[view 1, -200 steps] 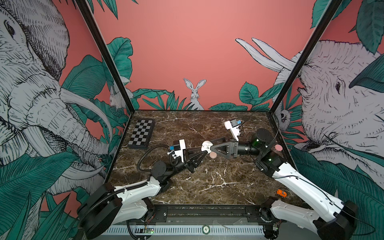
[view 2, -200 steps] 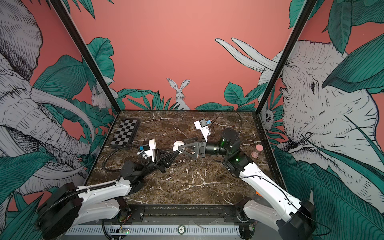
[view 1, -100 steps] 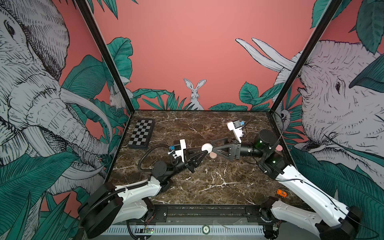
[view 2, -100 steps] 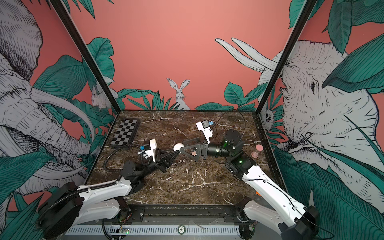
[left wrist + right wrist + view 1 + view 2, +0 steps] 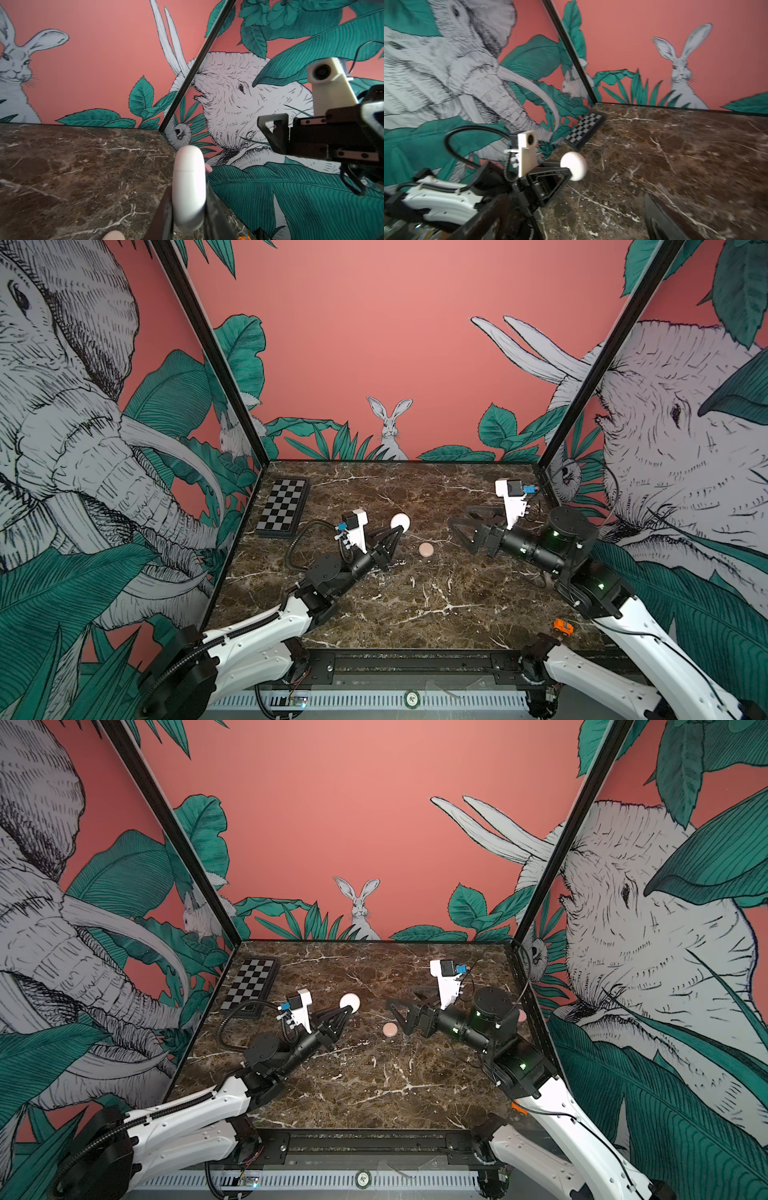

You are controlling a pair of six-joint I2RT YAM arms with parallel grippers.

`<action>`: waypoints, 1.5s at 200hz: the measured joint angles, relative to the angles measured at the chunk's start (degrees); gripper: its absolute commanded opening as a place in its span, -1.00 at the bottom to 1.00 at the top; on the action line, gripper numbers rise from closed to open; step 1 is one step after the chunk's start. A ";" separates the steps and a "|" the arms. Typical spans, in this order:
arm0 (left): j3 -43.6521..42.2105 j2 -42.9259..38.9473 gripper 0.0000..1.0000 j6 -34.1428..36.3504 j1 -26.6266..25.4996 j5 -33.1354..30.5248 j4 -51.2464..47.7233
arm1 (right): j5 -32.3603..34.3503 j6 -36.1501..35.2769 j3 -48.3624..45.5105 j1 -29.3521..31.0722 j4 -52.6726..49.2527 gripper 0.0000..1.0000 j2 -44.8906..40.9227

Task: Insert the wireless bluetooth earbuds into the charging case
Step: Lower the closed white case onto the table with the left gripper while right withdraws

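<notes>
The charging case's seam (image 5: 189, 171) is closed and the marble (image 5: 348, 1030) below is clear, so my left gripper should keep lowering the charging case and let go once it rests there.
The charging case (image 5: 400, 522) (image 5: 350, 1002) is a white round puck, held on edge above the marble by my left gripper (image 5: 399, 531) (image 5: 347, 1012), which is shut on its lower rim. In the left wrist view the case (image 5: 188, 166) shows a closed seam between the two fingers of the left gripper (image 5: 188, 192). My right gripper (image 5: 463, 523) (image 5: 404, 1003) (image 5: 575, 207) hovers open and empty to the right of the case. The right wrist view shows the case (image 5: 574, 166) some way ahead. The earbuds are too small to tell from the marble's white flecks.
A pink puck (image 5: 426, 549) (image 5: 390, 1029) lies on the marble between the grippers. A clear jar with pink ends (image 5: 521, 1016) sits by the right wall. A checkerboard (image 5: 284, 508) (image 5: 250, 988) lies at the back left, and an orange toy (image 5: 563, 627) near the front right.
My right gripper has pulled back to the right, away from the case, staying open. The left gripper still holds the case and has shifted only slightly.
</notes>
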 measured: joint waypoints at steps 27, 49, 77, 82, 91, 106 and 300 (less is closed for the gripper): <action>0.11 3.26 -1.00 -2.93 3.06 -0.79 -5.01 | 4.02 0.13 -3.17 -0.33 -1.53 0.96 2.47; 0.11 7.48 -1.00 -5.75 5.55 -0.76 -8.04 | 5.27 0.39 -5.35 -0.46 -2.16 0.96 3.56; 0.15 12.41 -1.00 -8.46 7.08 -0.76 -10.25 | 6.05 0.68 -6.34 -0.61 -1.97 0.96 3.82; 0.15 13.22 -1.00 -8.94 7.15 -0.83 -10.49 | 6.08 0.81 -6.47 -0.61 -1.73 0.96 3.82; 0.20 14.88 -1.00 -9.77 7.28 -0.85 -10.88 | 6.01 1.05 -6.73 -0.61 -1.29 0.96 3.96; 0.50 17.68 -1.00 -11.04 7.82 -0.63 -11.76 | 5.70 1.53 -7.21 -0.61 -0.68 0.96 4.59; 6.91 33.81 -1.00 -16.76 10.86 -3.76 -19.15 | 0.70 3.45 -13.44 -0.66 5.14 0.96 6.58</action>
